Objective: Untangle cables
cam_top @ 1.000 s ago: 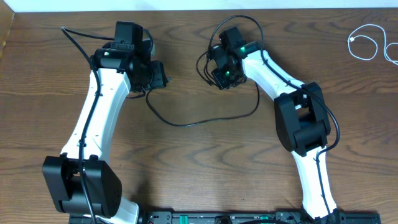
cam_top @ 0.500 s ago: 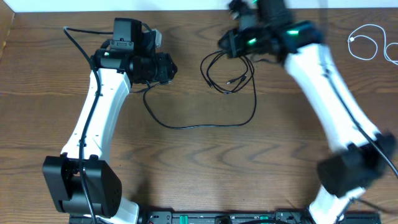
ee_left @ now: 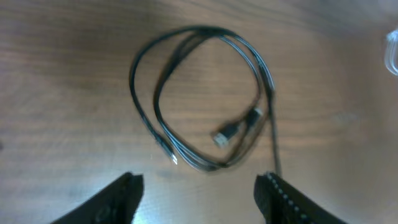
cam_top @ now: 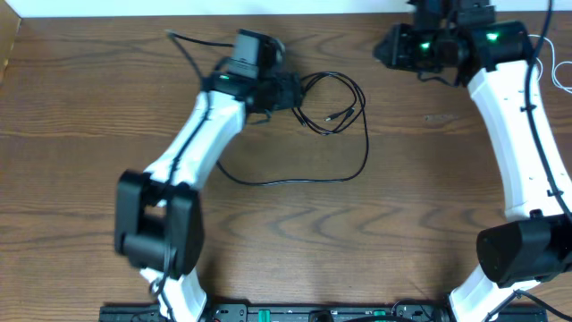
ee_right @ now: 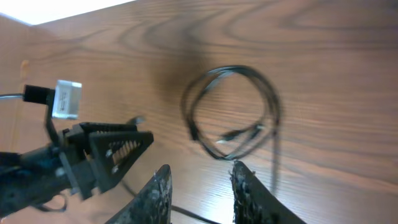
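Note:
A black cable will come free of another when I pull, because separate plug ends [ee_left: 226, 134] and a loose end show in the coil [ee_left: 208, 96].
The black cable [cam_top: 332, 100] lies on the wooden table in a small loose coil with its plug end inside, and its tail runs down and left. My left gripper [cam_top: 291, 92] is open and empty at the coil's left edge. In the left wrist view the coil [ee_left: 205, 99] lies just ahead of the open gripper [ee_left: 199, 196]. My right gripper [cam_top: 386, 49] is open and empty, raised up and to the right of the coil. In the right wrist view the coil [ee_right: 233, 115] lies beyond the gripper [ee_right: 202, 190]. The white cable [cam_top: 561, 79] lies at the far right edge, mostly hidden by the right arm.
The black cable's tail [cam_top: 286, 182] curves across the table's middle under the left arm. The table's back edge and a white wall [cam_top: 134, 7] are close behind both grippers. The left gripper [ee_right: 106, 152] shows in the right wrist view.
My right gripper has left the coil and swung up and to the right. My left arm has swung right, up to the coil's left edge. The coil lies free on the table.

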Robot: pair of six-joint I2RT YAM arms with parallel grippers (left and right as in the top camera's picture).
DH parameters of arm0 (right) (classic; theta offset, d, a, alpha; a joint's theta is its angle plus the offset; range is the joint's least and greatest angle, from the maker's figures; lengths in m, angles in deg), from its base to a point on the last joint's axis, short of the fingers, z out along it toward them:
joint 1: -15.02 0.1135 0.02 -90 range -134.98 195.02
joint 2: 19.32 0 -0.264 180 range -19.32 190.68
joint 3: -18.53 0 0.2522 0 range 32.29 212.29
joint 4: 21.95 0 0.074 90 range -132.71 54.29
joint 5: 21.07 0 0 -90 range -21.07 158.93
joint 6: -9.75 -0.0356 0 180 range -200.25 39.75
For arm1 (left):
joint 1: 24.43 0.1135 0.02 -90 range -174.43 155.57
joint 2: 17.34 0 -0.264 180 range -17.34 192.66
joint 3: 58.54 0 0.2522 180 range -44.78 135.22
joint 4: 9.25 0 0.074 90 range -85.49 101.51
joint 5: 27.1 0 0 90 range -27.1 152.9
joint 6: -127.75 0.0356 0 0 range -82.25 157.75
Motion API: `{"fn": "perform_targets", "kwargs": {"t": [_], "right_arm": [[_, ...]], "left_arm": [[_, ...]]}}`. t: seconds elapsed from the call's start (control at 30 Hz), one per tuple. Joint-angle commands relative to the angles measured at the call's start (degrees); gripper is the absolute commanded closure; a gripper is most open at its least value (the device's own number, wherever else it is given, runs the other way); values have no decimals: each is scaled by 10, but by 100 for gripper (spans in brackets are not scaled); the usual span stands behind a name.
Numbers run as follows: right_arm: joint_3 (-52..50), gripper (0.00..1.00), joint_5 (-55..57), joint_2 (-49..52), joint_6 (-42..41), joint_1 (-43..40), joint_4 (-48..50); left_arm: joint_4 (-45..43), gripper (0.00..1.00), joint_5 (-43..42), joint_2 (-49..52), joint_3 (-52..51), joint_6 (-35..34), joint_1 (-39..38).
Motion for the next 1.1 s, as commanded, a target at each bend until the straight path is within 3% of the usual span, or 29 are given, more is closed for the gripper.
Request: {"fn": "perform_targets", "kwargs": {"t": [0.0, 0.3, 0.57, 0.73, 0.83, 1.07], "right_arm": [[-3, 72, 34, 2, -4, -19, -20], [-5, 71, 74, 3, 11, -22, -61], [-6, 71, 75, 3, 21, -22, -63], [-6, 69, 93, 3, 21, -22, -63], [-6, 69, 93, 3, 20, -22, -63], [-7, 69, 93, 3, 21, -22, -69]], "left_arm": [[-45, 35, 98, 49, -1, -43, -14], [-100, 35, 144, 117, 6, 16, -29], [-103, 46, 148, 148, 6, 28, -70], [-84, 47, 169, 149, 6, -37, -100], [-65, 52, 169, 149, 6, -96, -116], [-58, 52, 206, 150, 6, -177, -144]]}}
